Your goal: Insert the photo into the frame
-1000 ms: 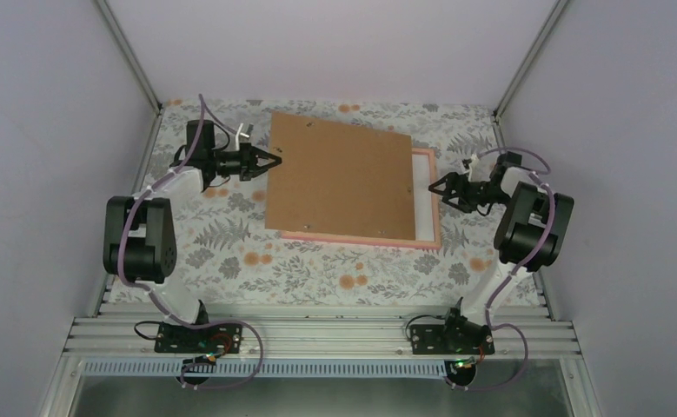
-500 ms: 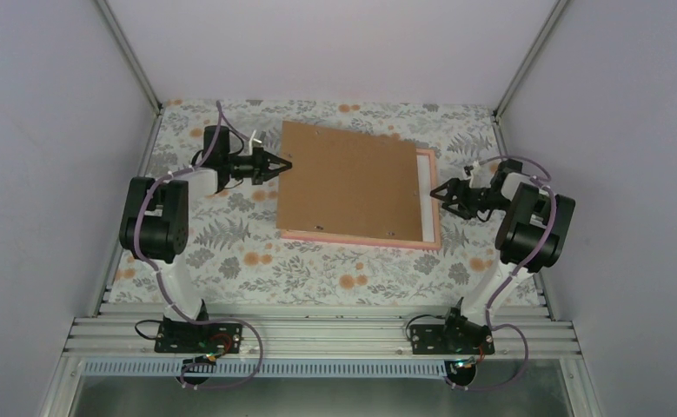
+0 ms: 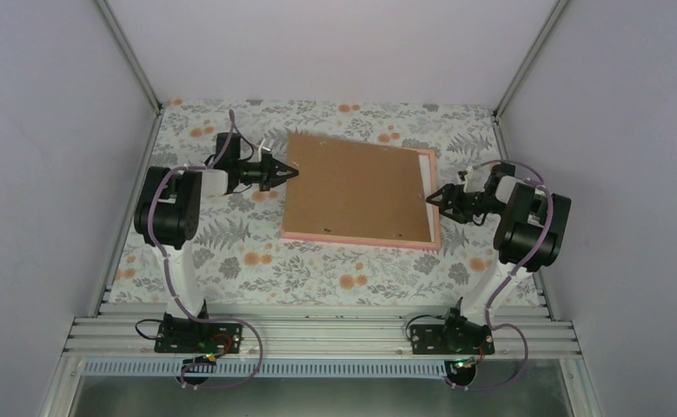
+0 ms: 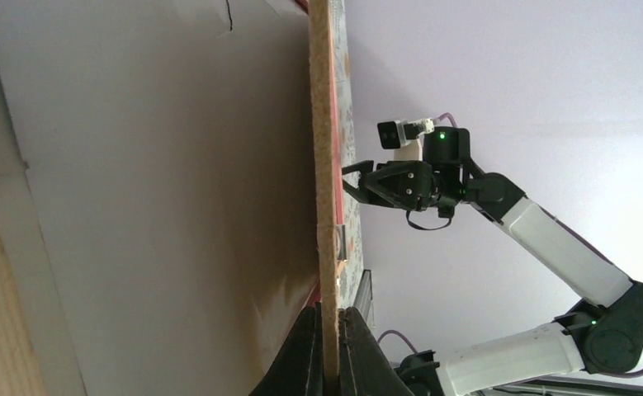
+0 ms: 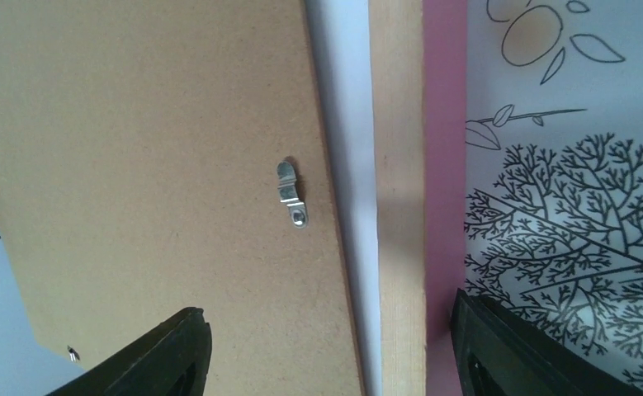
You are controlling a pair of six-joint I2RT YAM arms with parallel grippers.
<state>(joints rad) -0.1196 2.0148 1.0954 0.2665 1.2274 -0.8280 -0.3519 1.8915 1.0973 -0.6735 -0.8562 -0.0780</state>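
My left gripper is holding the raised backing board (image 3: 304, 180), and a white strip (image 3: 425, 176) shows beside the rail near my right gripper. My left gripper should move the board toward that rail before letting go of it.
The pink frame (image 3: 361, 238) lies flat on the floral cloth, with its right rail (image 5: 443, 165) close up in the right wrist view. A brown backing board (image 3: 356, 187) covers most of it, leaving a thin white strip (image 5: 347, 165) along the right side. The photo is hidden. My left gripper (image 3: 293, 172) is shut on the board's left edge (image 4: 322, 165), and its fingers (image 4: 328, 309) pinch that edge between them. My right gripper (image 3: 433, 196) hovers open over the frame's right rail; its jaws (image 5: 328, 312) straddle board, strip and rail, holding nothing.
A small metal clip (image 5: 291, 192) sits on the board near its right edge. The floral cloth (image 3: 256, 261) covers the table between grey walls. An aluminium rail (image 3: 317, 334) runs along the near edge by the arm bases.
My left gripper has slid the board to the right over the frame, narrowing the white strip. My right gripper has edged left onto the frame's right rail and its jaws have narrowed somewhat.
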